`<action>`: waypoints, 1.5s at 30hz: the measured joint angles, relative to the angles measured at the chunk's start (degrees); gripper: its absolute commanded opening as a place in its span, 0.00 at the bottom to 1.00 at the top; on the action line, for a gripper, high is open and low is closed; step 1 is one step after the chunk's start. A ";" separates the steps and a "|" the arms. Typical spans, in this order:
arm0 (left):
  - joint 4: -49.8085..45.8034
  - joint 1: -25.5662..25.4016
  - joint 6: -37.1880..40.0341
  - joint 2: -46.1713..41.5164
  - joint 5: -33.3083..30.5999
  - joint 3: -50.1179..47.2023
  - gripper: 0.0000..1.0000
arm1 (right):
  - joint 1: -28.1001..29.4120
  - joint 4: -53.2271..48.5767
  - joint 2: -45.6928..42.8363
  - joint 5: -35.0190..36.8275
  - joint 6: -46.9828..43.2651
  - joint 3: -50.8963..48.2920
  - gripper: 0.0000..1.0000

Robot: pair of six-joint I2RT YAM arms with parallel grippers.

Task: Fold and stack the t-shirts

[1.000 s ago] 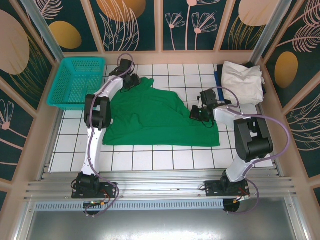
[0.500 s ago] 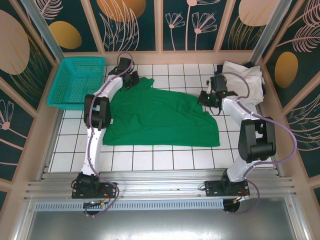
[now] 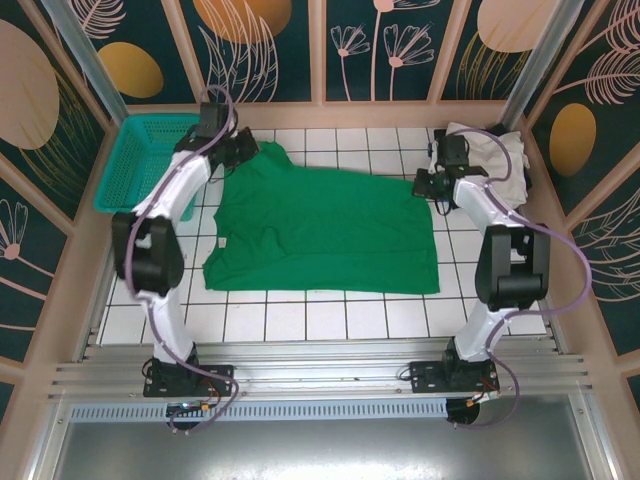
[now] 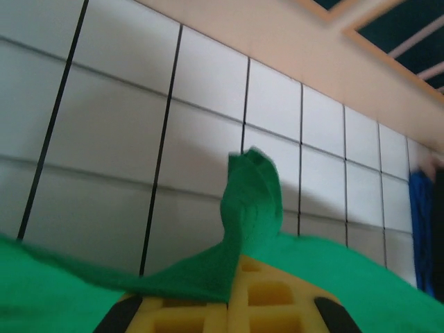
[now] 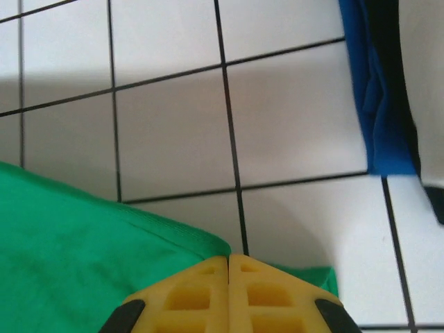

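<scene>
My left gripper should fold the t-shirt's corner there back toward its near edge (image 3: 232, 278), because the green t-shirt's far edge (image 3: 312, 168) slants toward the back wall at my gripper.
The emerald green t-shirt (image 3: 320, 235) lies spread over the middle of the white tiled table. My left gripper (image 3: 242, 150) is shut on its far left corner. In the left wrist view, a twist of green cloth (image 4: 251, 201) stands up from between the closed yellow fingers (image 4: 277, 298) of that gripper (image 4: 239, 262). My right gripper (image 3: 428, 186) is shut on the far right corner. In the right wrist view, the hem (image 5: 139, 222) runs under the closed tips of the right gripper (image 5: 228, 258). An off-white t-shirt (image 3: 488, 158) lies heaped at the back right, over blue (image 5: 374, 104) and black (image 5: 390, 62) cloth.
A teal mesh basket (image 3: 150, 160) stands at the back left, close to the left arm. The wooden back wall (image 3: 330, 112) runs just behind both grippers. The blue cloth (image 4: 418, 229) shows at the right edge of the left wrist view. Bare tiles (image 3: 330, 320) lie in front of the green shirt.
The left gripper shut on the green shirt's far corner and pulled it back-left. The right gripper carried its corner back and right. The shirt now lies wider and flatter.
</scene>
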 measured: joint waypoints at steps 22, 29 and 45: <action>8.17 -0.04 -2.32 -22.95 -0.11 -37.44 0.00 | -4.72 3.87 -1.20 -7.85 6.75 -8.87 0.00; 9.55 -0.04 -0.83 -24.59 -1.44 -28.87 0.00 | -5.03 3.89 0.90 -6.43 5.33 -2.49 0.00; 8.98 -0.04 -2.43 -36.26 -3.37 -58.58 0.00 | -6.97 4.85 -3.45 -7.17 5.40 -19.63 0.00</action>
